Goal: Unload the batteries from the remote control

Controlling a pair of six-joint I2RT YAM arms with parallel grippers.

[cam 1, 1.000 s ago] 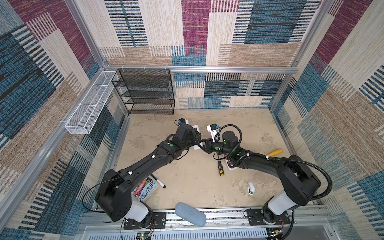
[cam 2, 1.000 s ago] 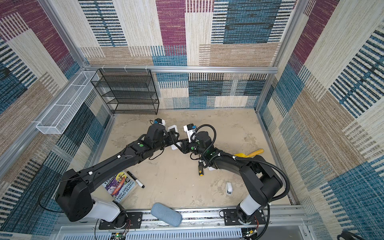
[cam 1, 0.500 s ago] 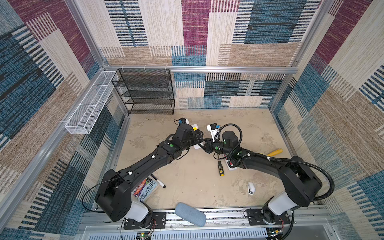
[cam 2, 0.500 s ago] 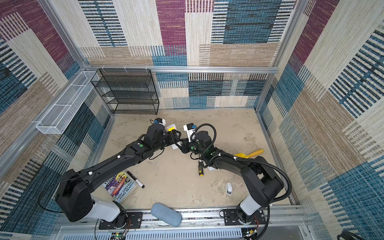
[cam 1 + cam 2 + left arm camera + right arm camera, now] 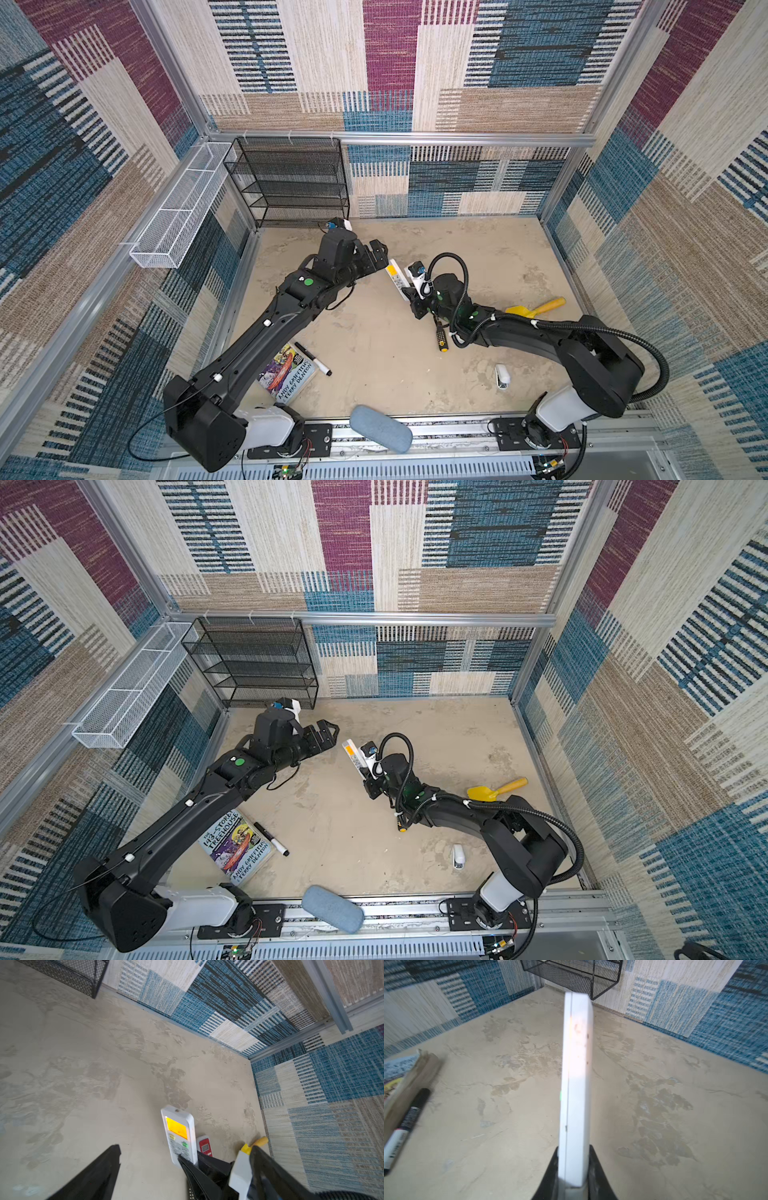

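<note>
My right gripper needs to turn the remote control back side up, since the remote control's button side [image 5: 399, 281] faces up, before my left gripper grasps its display end [image 5: 391, 268].
The white remote control [image 5: 397, 277] with an orange-yellow display is held off the floor, display end up and away from the arm. My right gripper [image 5: 411, 296] is shut on its lower end; in the right wrist view the remote [image 5: 576, 1084] stands edge-on between the two fingers [image 5: 554, 1159]. My left gripper [image 5: 376, 254] is open and empty, a short way left of the remote and not touching it. In the left wrist view its wide-apart fingers [image 5: 99, 1169] frame the remote's button face [image 5: 179, 1134]. The batteries are out of view.
A black-and-yellow screwdriver [image 5: 439, 336] lies under the right forearm, with a yellow scoop [image 5: 536, 307] behind it. A small red device [image 5: 204, 1146] lies on the floor beyond the remote. A book [image 5: 289, 372] and marker [image 5: 312, 358] lie front left. A black mesh shelf [image 5: 291, 178] stands at the back.
My left gripper has opened wide, let go of the remote and drawn back to the left. The right gripper keeps its hold on the remote.
</note>
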